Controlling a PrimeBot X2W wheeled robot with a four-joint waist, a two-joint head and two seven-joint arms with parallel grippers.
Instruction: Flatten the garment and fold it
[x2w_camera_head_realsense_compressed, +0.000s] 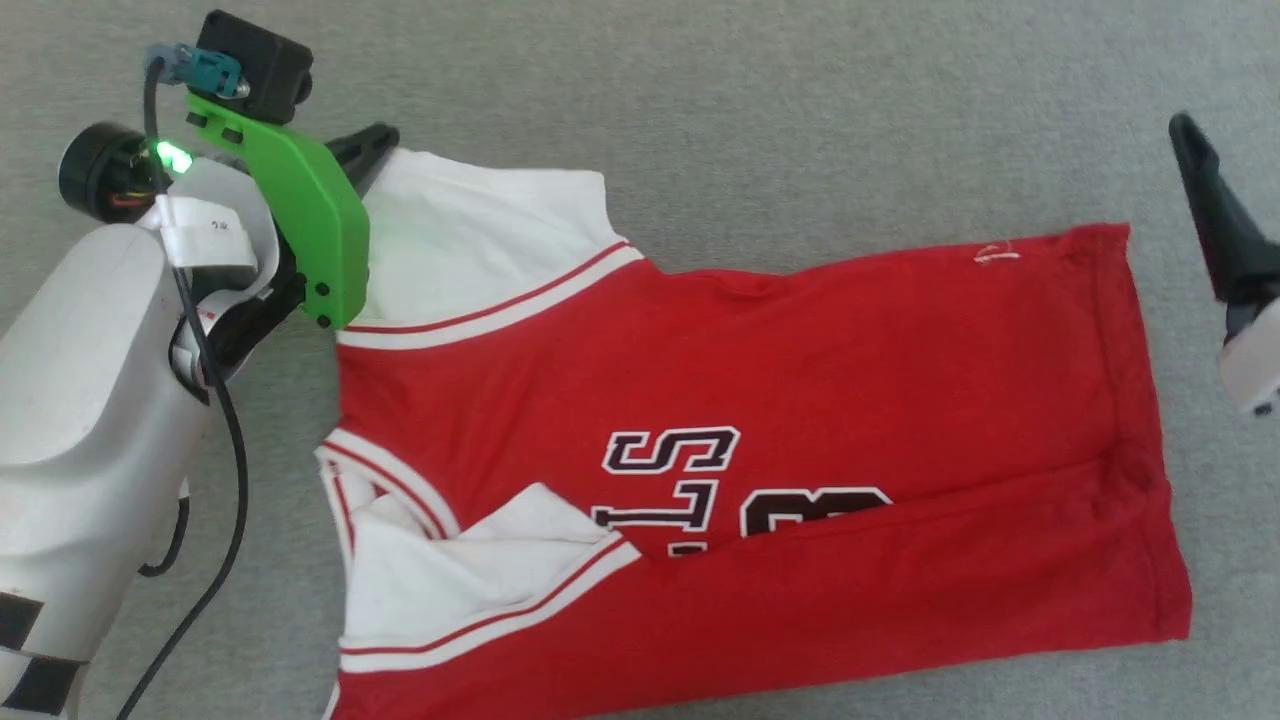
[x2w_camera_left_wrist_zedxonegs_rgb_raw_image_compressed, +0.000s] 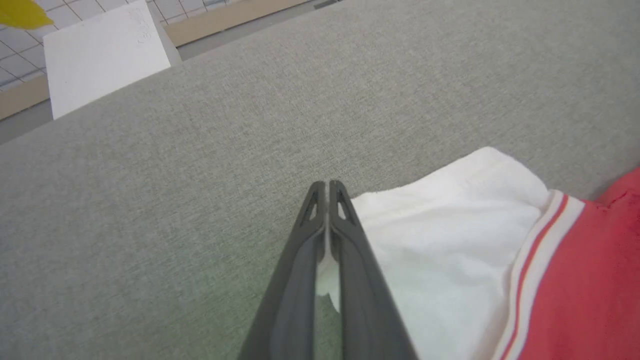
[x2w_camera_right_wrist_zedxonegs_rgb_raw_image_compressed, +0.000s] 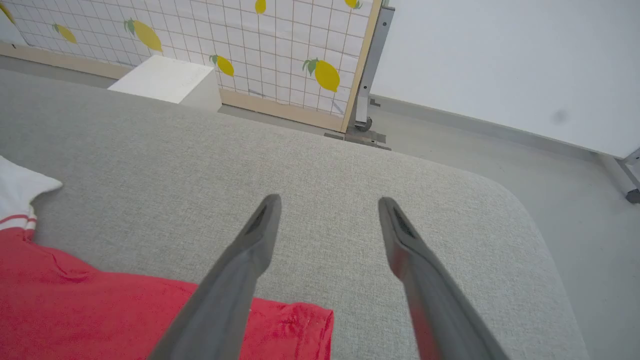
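Note:
The folded garment (x2w_camera_head_realsense_compressed: 924, 360) should come along as a bundle when I pull its edge, since the near long edge (x2w_camera_head_realsense_compressed: 876, 588) lies folded flat over the chest print.
The garment (x2w_camera_head_realsense_compressed: 760, 350), a red jersey with white sleeves and black letters, lies sideways on the grey surface, its near long edge folded over the chest print. My left gripper (x2w_camera_head_realsense_compressed: 383, 138) sits at the far white sleeve's (x2w_camera_left_wrist_zedxonegs_rgb_raw_image_compressed: 450, 240) outer corner. The left gripper (x2w_camera_left_wrist_zedxonegs_rgb_raw_image_compressed: 327, 186) is shut, with a bit of white sleeve cloth pinched between its fingers. My right gripper (x2w_camera_right_wrist_zedxonegs_rgb_raw_image_compressed: 327, 205) hangs open above the bare surface just past the garment's (x2w_camera_right_wrist_zedxonegs_rgb_raw_image_compressed: 75, 310) hem corner, with nothing between its fingers. One dark finger (x2w_camera_head_realsense_compressed: 1215, 215) of the right gripper shows at the right edge of the head view.
The grey padded surface (x2w_camera_right_wrist_zedxonegs_rgb_raw_image_compressed: 300, 165) ends in a rounded corner at the right in the right wrist view, with bare floor (x2w_camera_right_wrist_zedxonegs_rgb_raw_image_compressed: 500, 150) beyond. A white box (x2w_camera_right_wrist_zedxonegs_rgb_raw_image_compressed: 167, 82) and a lemon-patterned screen (x2w_camera_right_wrist_zedxonegs_rgb_raw_image_compressed: 225, 45) stand past its far edge.

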